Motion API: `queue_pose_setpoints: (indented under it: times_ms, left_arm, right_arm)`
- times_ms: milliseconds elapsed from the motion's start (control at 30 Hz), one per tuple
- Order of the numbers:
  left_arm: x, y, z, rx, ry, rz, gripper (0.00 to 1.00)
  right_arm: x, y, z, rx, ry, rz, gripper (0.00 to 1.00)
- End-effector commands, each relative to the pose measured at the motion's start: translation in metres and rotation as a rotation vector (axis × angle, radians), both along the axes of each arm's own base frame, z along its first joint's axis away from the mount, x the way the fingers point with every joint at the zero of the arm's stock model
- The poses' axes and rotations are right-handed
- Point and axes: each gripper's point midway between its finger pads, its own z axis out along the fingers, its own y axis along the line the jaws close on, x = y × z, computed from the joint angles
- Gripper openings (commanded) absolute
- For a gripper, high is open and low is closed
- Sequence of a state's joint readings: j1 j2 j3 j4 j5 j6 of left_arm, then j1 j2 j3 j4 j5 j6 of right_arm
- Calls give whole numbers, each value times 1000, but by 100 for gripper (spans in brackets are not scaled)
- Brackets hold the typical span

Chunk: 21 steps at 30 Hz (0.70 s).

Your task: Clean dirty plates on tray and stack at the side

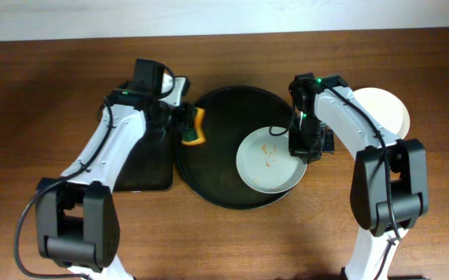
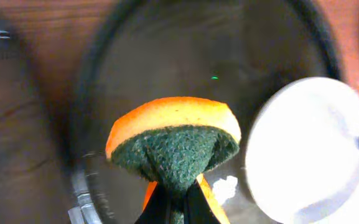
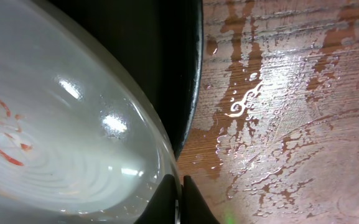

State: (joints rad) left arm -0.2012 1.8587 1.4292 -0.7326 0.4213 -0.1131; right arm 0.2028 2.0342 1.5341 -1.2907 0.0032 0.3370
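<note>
My right gripper is holding the plate, which orange-red smears [image 1: 269, 154] mark, while the sponge hangs over the tray's edge. My left gripper should wipe the plate's dirty side [image 1: 263, 165] before stacking.
The round black tray [image 1: 216, 148] lies at the table's middle. A pale plate [image 1: 263, 167] with orange-red smears sits on its right part. My right gripper [image 1: 308, 148] is shut on this plate's right rim; in the right wrist view the fingers [image 3: 179, 202] pinch the rim of the smeared plate [image 3: 61, 137]. A clean white plate [image 1: 384, 109] lies on the table at the far right. My left gripper [image 1: 184, 124] is shut on an orange and green sponge [image 1: 194, 128] over the tray's left edge; the sponge [image 2: 173, 140] faces the plate [image 2: 310, 149].
A rectangular black tray [image 1: 142, 167] lies left of the round tray, partly under my left arm. The wood [image 3: 291, 112] right of the tray rim [image 3: 188, 74] is wet with droplets.
</note>
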Motion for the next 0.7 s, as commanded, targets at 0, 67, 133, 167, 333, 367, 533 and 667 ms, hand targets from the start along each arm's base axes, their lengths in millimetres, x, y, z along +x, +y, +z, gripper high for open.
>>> queue_pose_setpoints:
  times_ms: [0, 67, 133, 167, 333, 367, 533, 667]
  left_arm:
    - [-13, -51, 21, -133, -33, -144, 0]
    - [-24, -79, 21, -138, -44, -210, 0]
    - [-31, -104, 13, -155, -18, -223, 0]
    - [-33, -112, 3, -163, 21, -204, 0]
    - [-46, -149, -27, -221, 148, -169, 0]
    - [-47, -154, -30, -226, 169, -152, 0]
    - [-66, -186, -48, -246, 285, -80, 0]
    - [-72, -201, -56, -219, 275, -59, 0]
  right_arm:
    - [-2, 10, 5, 2, -17, 45, 4]
    - [-4, 21, 5, 38, -13, 52, 4]
    - [-5, 26, 5, 57, -10, 54, 4]
    - [-5, 27, 5, 58, -10, 54, 4]
    - [-5, 28, 5, 69, -11, 52, 4]
    - [-5, 28, 5, 69, -11, 52, 4]
    - [-4, 28, 5, 69, -12, 52, 4]
    - [-4, 28, 5, 69, -12, 52, 4]
